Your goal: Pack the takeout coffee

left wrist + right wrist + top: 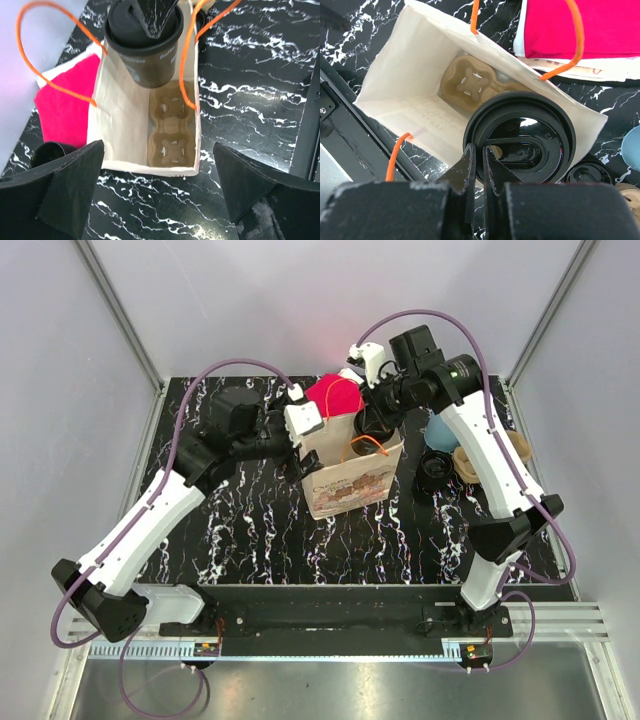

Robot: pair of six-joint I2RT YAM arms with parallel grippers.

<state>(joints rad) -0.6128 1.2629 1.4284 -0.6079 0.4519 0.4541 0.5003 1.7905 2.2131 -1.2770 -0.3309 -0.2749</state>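
The paper bag's sides [101,92] stand close around the cup, so next my left gripper will reach partly closed into the bag's loose end [145,145], then open wide inside and keep the sides apart.
A black lidded takeout coffee cup [520,137] [145,45] hangs in the mouth of an open paper bag [345,480] [410,85] with orange handles. My right gripper [484,160] [385,400] is shut on the rim of the cup's lid. A cardboard cup carrier [170,125] [470,82] lies at the bottom of the bag, its pockets empty. My left gripper [157,185] [295,450] stands wide open just outside the bag's left end, over the marble table, with nothing between its fingers.
A pink napkin [335,395] [65,105] lies behind the bag. Another black cup [50,150] stands by the left finger. Right of the bag are a black lidded cup [435,470] [590,172], a blue cup [440,430] and a tan carrier [475,465].
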